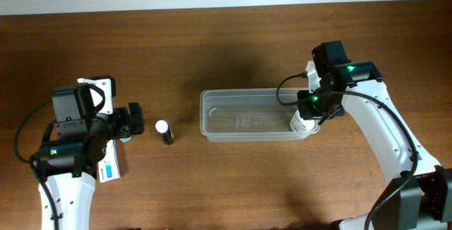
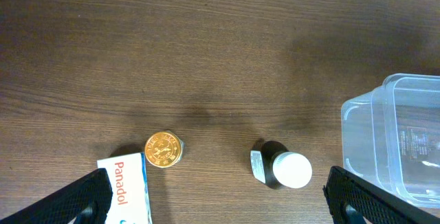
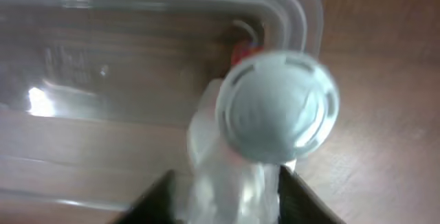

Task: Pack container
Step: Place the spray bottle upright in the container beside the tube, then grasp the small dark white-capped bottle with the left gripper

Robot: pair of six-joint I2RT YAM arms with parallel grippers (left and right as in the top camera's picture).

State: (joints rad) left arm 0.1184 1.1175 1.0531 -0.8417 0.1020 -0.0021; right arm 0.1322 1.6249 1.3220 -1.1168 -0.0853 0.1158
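Observation:
The robot's left gripper should pick up the dark bottle [image 1: 164,132] and put it inside the clear container [image 1: 272,117], because the bottle stands across the container from the robot's right gripper.
The clear plastic container [image 1: 240,135] lies at the table's centre; its corner also shows in the left wrist view [image 2: 392,141] and its inside in the right wrist view [image 3: 103,73]. My right gripper [image 1: 305,120] is open around a white bottle that is already down inside the container's right end. My left gripper [image 1: 134,120] is open and empty. Ahead of it on the table stand a dark bottle with a white cap [image 2: 285,169], a small gold tin [image 2: 163,148] and a white Panadol box [image 2: 127,189].
The dark bottle [image 1: 164,131] stands between my left gripper and the container's left end. The Panadol box [image 1: 109,166] lies under my left arm. Bare brown wood lies on all sides, with a pale wall strip at the far edge.

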